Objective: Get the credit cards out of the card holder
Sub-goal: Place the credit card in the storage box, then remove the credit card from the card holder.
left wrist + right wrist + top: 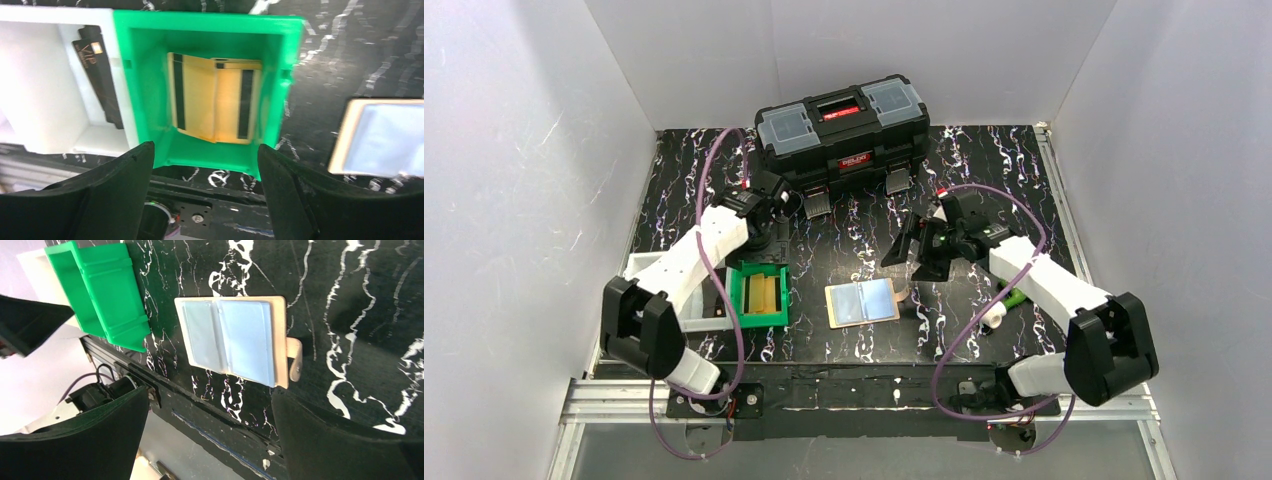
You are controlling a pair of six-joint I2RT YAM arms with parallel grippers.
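The light blue sleeve nearer the green bin [844, 304] is lying flat, so next my right gripper pinches the card holder's middle fold [861, 301] while my left gripper lifts up that sleeve.
The tan card holder [861, 301] lies open flat at the middle of the table, also in the left wrist view [385, 135] and the right wrist view [230, 337]. Both its halves show light blue; I cannot tell card from sleeve. Two yellow-tan cards with black stripes [215, 100] lie in the green bin [200, 20]. My left gripper [202, 150] hangs open above that bin with nothing between its fingers. My right gripper [210, 395] stands open and empty, raised to the right of the holder [914, 255].
A black toolbox [844, 130] stands at the back. A white tray [45, 90] adjoins the green bin [742, 295] on the left and holds a black card [97, 65]. Small green [1014, 298] and white [994, 315] objects lie beside the right arm.
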